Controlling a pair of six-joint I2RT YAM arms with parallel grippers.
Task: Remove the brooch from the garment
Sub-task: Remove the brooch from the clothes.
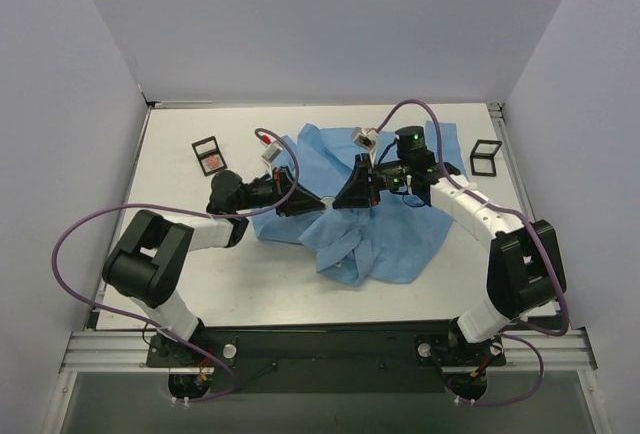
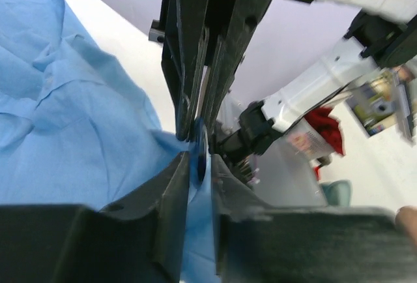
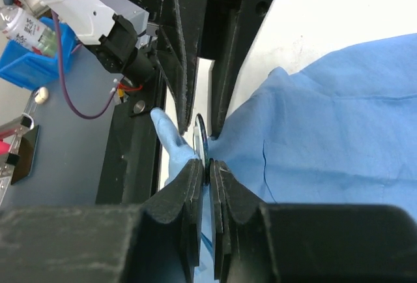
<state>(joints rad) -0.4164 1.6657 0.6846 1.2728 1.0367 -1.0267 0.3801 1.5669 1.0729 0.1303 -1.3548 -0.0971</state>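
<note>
Next, I open my left gripper and close it firmly around the disc (image 3: 204, 146) before my right gripper opens, because my left gripper's fingers loosely straddle the brooch's far edge (image 3: 199, 123).
The garment (image 1: 400, 234) is a light blue shirt crumpled at the table's middle, also seen in the wrist views (image 2: 65, 113) (image 3: 339, 120). Both grippers meet tip to tip over its left part. My right gripper (image 1: 347, 197) (image 3: 208, 164) is shut on the rim of the brooch (image 3: 202, 136), a thin disc seen edge-on. My left gripper (image 1: 320, 201) (image 2: 199, 159) faces it with its jaws slightly apart. The brooch (image 2: 200, 163) and a fold of blue cloth sit in that gap. In the top view the brooch shows as a small pale disc between the fingertips.
Two black rectangular frames lie on the white table, one at the back left (image 1: 208, 154) and one at the back right (image 1: 485, 157). Purple cables loop off both arms. Grey walls close in the table on three sides.
</note>
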